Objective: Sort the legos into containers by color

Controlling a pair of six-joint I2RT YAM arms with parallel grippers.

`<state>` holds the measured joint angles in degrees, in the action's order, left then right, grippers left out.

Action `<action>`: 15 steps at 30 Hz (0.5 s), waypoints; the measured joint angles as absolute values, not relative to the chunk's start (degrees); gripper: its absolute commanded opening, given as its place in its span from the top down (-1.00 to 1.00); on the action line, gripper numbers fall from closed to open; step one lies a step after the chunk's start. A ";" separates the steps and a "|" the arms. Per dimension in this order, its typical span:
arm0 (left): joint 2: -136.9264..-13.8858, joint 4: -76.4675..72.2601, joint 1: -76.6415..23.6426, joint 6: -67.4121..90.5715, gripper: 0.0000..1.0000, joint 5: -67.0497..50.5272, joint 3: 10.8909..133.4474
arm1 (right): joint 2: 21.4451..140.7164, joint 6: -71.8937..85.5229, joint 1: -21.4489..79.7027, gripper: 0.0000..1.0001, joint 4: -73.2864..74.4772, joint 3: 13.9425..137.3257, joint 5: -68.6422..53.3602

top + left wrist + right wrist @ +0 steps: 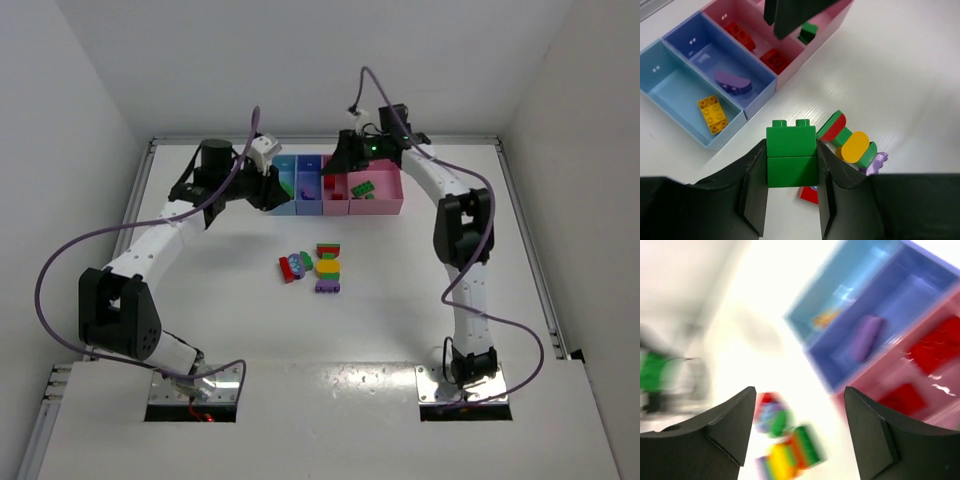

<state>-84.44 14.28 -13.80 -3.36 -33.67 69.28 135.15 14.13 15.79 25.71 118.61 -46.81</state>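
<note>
The green stack's studded end [791, 134] sticks out free beyond the left gripper's fingers. The robot's open right gripper keeps heading for that end until it closes there [287, 188].
My left gripper [791, 167] is shut on a stack of two green bricks [791, 142] and holds it above the table just in front of the containers; it also shows in the top view [272, 190]. My right gripper [799, 390] is open and empty, above the narrow pink bin [333, 192]; its view is blurred. The light blue bin [670, 82] holds a yellow brick [713, 114]. The periwinkle bin [700, 50] holds a purple piece [732, 82]. The narrow pink bin holds red bricks [774, 59]. The wide pink bin [376, 204] holds green bricks [363, 187].
Two multicoloured clumps lie on the table in front of the bins: a red, purple and green one [293, 266] and a striped green, red, yellow and purple one [328, 268]. The two grippers are close together over the bin row.
</note>
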 measured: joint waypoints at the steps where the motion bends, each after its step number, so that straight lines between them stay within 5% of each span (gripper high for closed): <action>1: -84.44 13.85 -13.80 -3.64 0.58 -34.63 69.28 | 133.34 17.45 14.52 -0.43 22.31 115.96 -51.46; 8: -84.44 11.07 -14.63 -4.84 0.58 -38.26 69.14 | 126.89 51.22 9.58 -0.43 -10.76 99.44 -73.23; 15: -84.42 10.57 -19.88 -8.80 0.58 -37.80 69.14 | 126.89 62.37 16.32 -0.48 -18.00 96.88 -81.91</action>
